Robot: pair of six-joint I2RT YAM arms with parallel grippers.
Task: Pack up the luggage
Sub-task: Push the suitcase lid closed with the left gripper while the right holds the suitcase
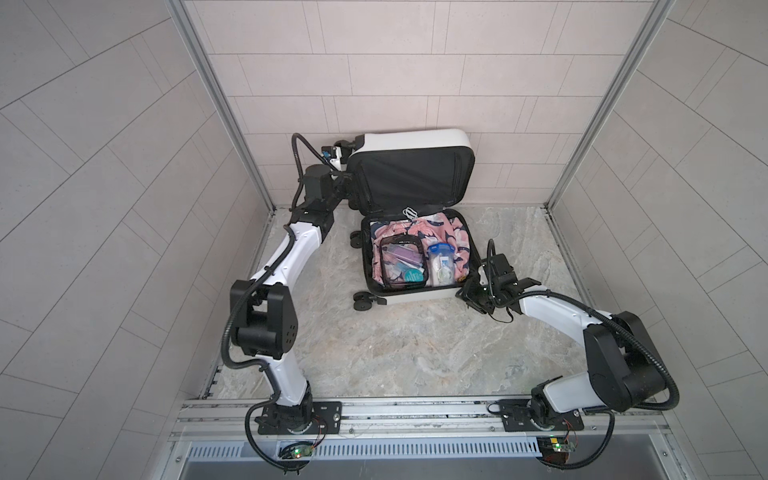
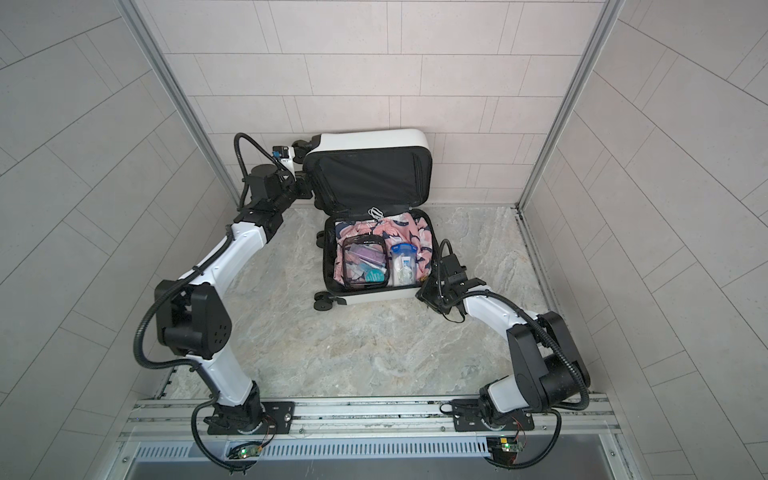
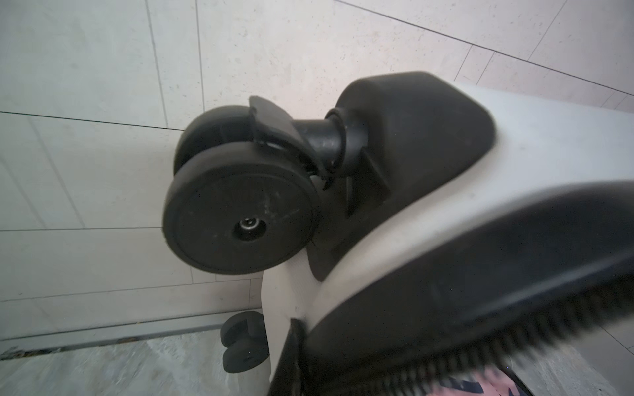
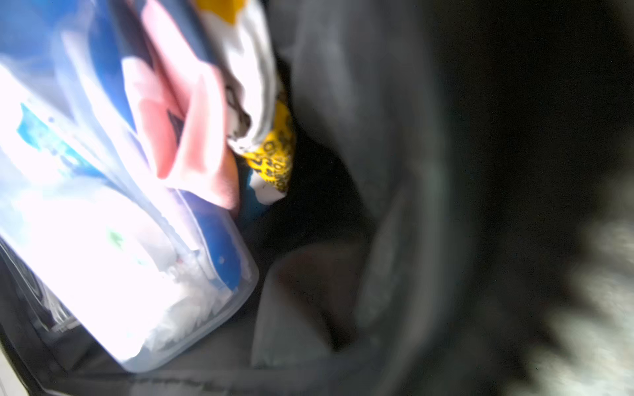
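Note:
The pouch (image 1: 403,262) and container are inside the rim of the luggage's base, so my left gripper should go on pulling the lid (image 1: 412,177) forward until the lid leans over the base, and then let go.
The luggage (image 1: 415,296) (image 2: 374,296) lies open in both top views, its white base on the floor. Its black-lined lid (image 1: 409,174) (image 2: 370,174) stands upright against the back wall. My left gripper (image 1: 344,179) (image 2: 305,183) is shut at the lid's left edge, below a lid wheel (image 3: 240,212); I cannot tell whether it holds anything. My right gripper (image 1: 465,286) (image 2: 424,291) sits at the base's front right corner, its jaws hidden. The blurred right wrist view looks into the black lining (image 4: 343,103).
The base holds pink patterned clothing (image 1: 436,226) (image 4: 192,137), a clear black-trimmed toiletry pouch (image 1: 402,262) and a clear container with a blue lid (image 1: 442,264) (image 4: 120,257). A yellow patterned item (image 4: 274,154) is tucked by the side wall. Tiled walls close in on three sides.

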